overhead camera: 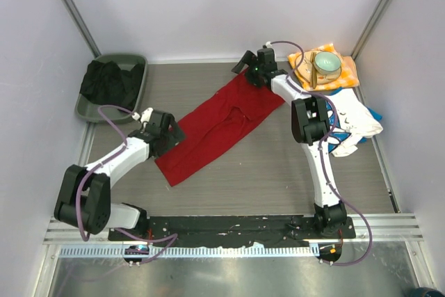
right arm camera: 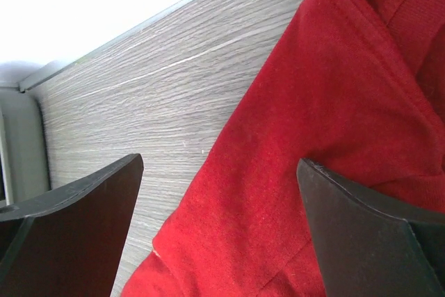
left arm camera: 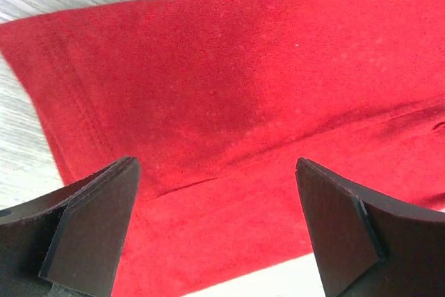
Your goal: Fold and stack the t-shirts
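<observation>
The red t-shirt (overhead camera: 212,126) lies diagonally across the table, so the robot's right gripper should move back while the left gripper swings the t-shirt's near end (overhead camera: 178,169) straight before the folding goes on.
The red t-shirt (overhead camera: 222,126) lies as a long folded strip running diagonally across the table. My left gripper (overhead camera: 172,135) hovers open over its near-left end, with red cloth (left arm camera: 208,67) filling the space below the spread fingers (left arm camera: 215,163). At the strip's far-right end my right gripper (overhead camera: 249,71) is also open, straddling the edge of the red cloth (right arm camera: 334,102) with bare table under one finger (right arm camera: 220,161). Neither gripper holds anything. The white printed t-shirt (overhead camera: 351,126), with blue showing, lies crumpled at the right, partly hidden behind the right arm.
An orange-yellow cloth (overhead camera: 348,74) with a bowl (overhead camera: 325,65) on it sits at the far right corner. A green tray (overhead camera: 90,106) holding dark cloth stands at the far left. White walls enclose the table (overhead camera: 264,172) on three sides.
</observation>
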You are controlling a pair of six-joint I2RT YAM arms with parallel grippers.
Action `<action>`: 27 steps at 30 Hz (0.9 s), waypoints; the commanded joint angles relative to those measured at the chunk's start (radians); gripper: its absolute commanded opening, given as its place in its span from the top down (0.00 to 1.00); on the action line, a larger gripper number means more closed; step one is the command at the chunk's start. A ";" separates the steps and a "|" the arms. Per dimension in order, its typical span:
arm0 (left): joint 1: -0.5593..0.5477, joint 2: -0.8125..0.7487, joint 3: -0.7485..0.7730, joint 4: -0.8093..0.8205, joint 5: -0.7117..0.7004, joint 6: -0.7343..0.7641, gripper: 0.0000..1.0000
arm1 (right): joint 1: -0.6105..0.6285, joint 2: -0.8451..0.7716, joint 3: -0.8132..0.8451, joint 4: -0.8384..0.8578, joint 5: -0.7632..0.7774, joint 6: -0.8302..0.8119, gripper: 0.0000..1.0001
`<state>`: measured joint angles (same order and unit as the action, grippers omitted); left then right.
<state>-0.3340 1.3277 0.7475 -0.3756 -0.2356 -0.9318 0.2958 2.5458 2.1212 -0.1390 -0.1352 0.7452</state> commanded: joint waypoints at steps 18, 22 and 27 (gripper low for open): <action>-0.103 0.016 -0.135 0.133 0.030 -0.048 0.00 | 0.005 -0.613 -0.401 0.165 0.019 -0.063 0.00; -0.195 -0.015 -0.200 0.133 0.002 -0.120 0.00 | 0.003 -0.755 -0.503 0.145 0.043 -0.086 0.00; -0.366 -0.051 -0.263 0.133 -0.040 -0.219 0.00 | 0.005 -0.930 -0.656 0.118 0.078 -0.099 0.00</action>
<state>-0.5819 1.2793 0.5568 -0.1871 -0.2787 -1.0229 0.2958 1.7061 1.5635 0.0032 -0.1001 0.6788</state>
